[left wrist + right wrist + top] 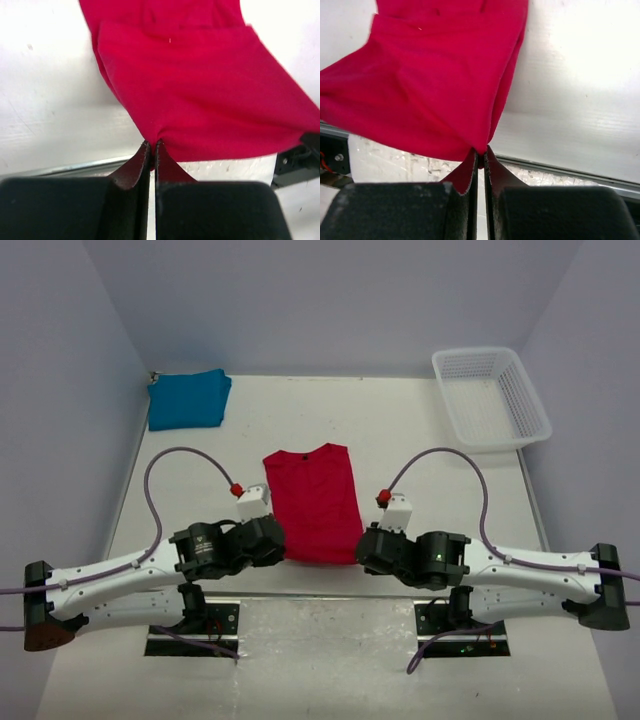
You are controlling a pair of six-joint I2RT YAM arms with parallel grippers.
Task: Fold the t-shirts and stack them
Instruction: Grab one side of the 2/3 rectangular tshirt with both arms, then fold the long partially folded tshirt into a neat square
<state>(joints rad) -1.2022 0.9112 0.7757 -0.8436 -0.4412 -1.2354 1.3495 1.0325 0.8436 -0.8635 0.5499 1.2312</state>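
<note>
My grippers are holding the red t-shirt's hem point(322, 558) stretched straight across, so my left gripper carries on folding its corner toward the collar end point(304, 455) and lets go there.
A red t-shirt point(313, 500) lies lengthwise in the middle of the table, collar at the far end, sides folded in. My left gripper point(281, 548) is shut on its near left corner, and the left wrist view shows the cloth point(210, 95) pinched between the tips of that gripper point(152, 145). My right gripper point(362, 550) is shut on the near right corner, where the cloth point(430, 85) gathers into the tips of the right gripper point(480, 151). A teal-blue t-shirt point(188, 399) lies folded at the far left corner.
A white mesh basket point(491, 396) stands at the far right of the table. A metal strip runs across the table just below the red shirt's hem, on the far side of the two arm bases. Grey walls close in the left, far and right sides.
</note>
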